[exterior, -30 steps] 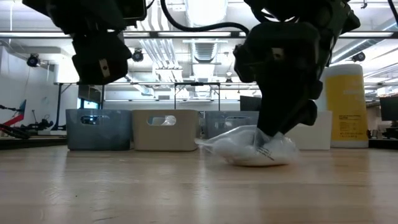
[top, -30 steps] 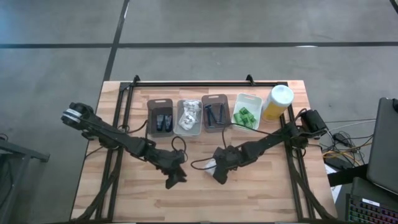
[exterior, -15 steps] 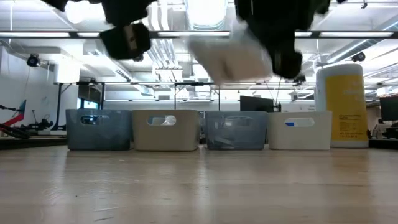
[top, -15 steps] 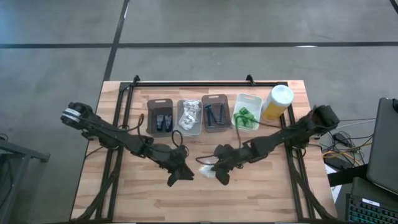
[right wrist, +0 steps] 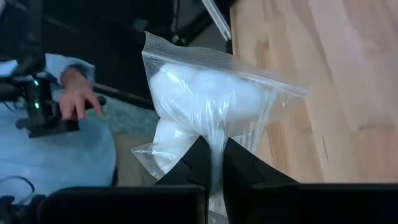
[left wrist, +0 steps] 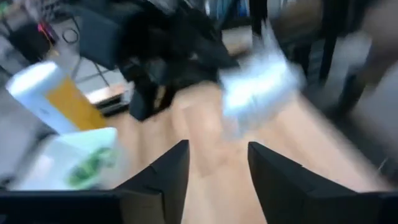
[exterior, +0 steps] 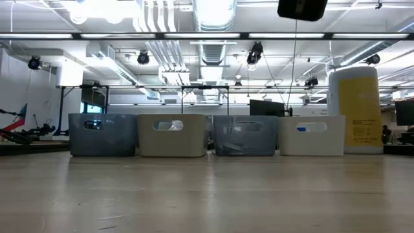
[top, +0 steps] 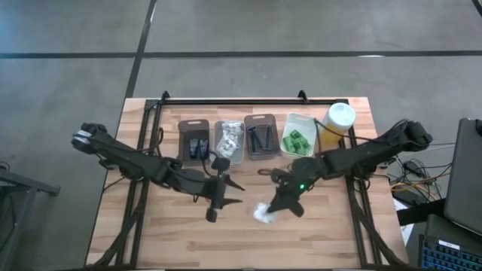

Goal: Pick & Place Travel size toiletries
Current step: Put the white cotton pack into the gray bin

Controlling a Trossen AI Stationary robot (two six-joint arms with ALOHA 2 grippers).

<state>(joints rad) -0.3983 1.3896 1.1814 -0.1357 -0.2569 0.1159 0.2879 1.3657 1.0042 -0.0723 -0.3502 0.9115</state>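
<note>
The sachet bin [top: 229, 141] is on my left gripper's side and my right gripper is holding the sachet, so my left gripper should take over the sachet's loose end [top: 261, 214].
My right gripper [top: 277, 205] [right wrist: 214, 163] is shut on a white crinkly sachet [top: 263, 214] [right wrist: 205, 102], a clear zip bag with white filling, held above the middle of the table. To its left my left gripper [top: 217, 202] [left wrist: 214, 177] is open and holds nothing. It faces the sachet [left wrist: 261, 81]. At the far edge stands a row of bins: navy packets [top: 197, 146], more sachets [top: 229, 140], dark blue razors [top: 260, 138], green packets [top: 297, 141]. My right gripper pinches the sachet's thin plastic [right wrist: 214, 146] between its two fingers, at a gathered fold near one side of the bag. The filled part sticks out beyond the fingertips. The sachet is lifted clear of the table.
A tall yellow bottle with a white cap [top: 336, 123] [exterior: 356, 107] stands right of the bin row [exterior: 207, 134]. The wooden table top [top: 173, 233] is bare in front of the bins. A person's hand [right wrist: 76, 96] shows beyond the table in the right wrist view.
My right gripper has gone up with the sachet, which lay on the table a second ago and now hangs clear, above the low view's frame. My left gripper has also risen out of that view and has rolled about its own line.
</note>
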